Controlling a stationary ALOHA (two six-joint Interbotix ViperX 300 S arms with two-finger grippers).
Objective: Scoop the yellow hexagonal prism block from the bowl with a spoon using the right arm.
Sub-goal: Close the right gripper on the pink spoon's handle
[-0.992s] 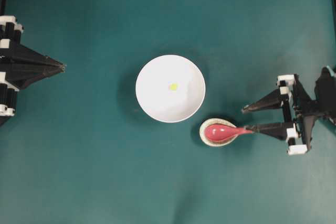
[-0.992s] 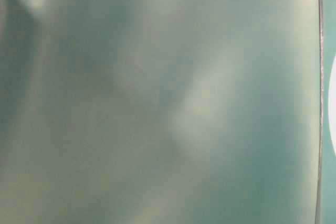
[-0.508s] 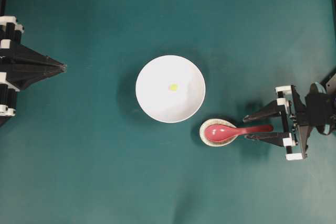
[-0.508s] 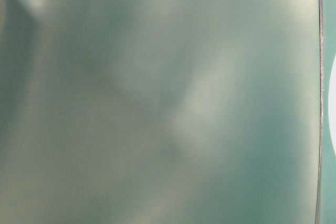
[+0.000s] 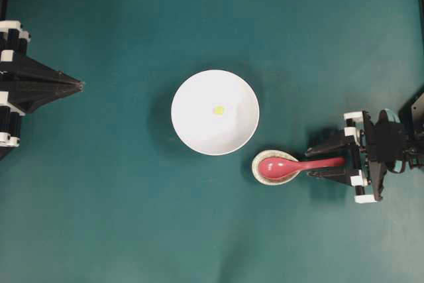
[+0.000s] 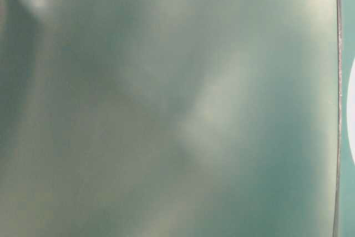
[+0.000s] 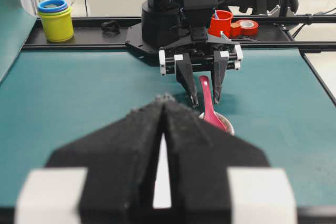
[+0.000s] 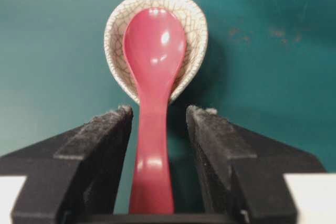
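I expect the yellow block [image 5: 218, 110] to slide toward the white bowl's side [image 5: 181, 105] when I push the spoon under the block, because the block lies clear of that side.
The white bowl [image 5: 199, 130] sits mid-table with the tiny yellow hexagonal prism block [image 5: 218, 109] lying inside it. Just right of the bowl, the pink-red spoon [image 5: 291, 166] rests with its scoop in a speckled beige rest [image 5: 257, 164] and its handle pointing right. My right gripper [image 5: 310, 161] is open. Its two fingers straddle the spoon [image 8: 153, 77] handle, and a small gap shows on each side in the right wrist view [image 8: 157, 111]. My left gripper [image 5: 79, 85] is shut and empty at the far left, well away from the bowl.
The table-level view is a blur with only a white sliver at its right edge. Behind the right arm's base, off the mat, stand stacked yellow and blue cups [image 7: 55, 20], a red cup [image 7: 220, 22] and a red tape roll [image 7: 247, 26].
My right gripper has shifted sideways and come down. One finger was in line with the handle's end a second ago; the handle is now between both fingers. The left arm has not moved.
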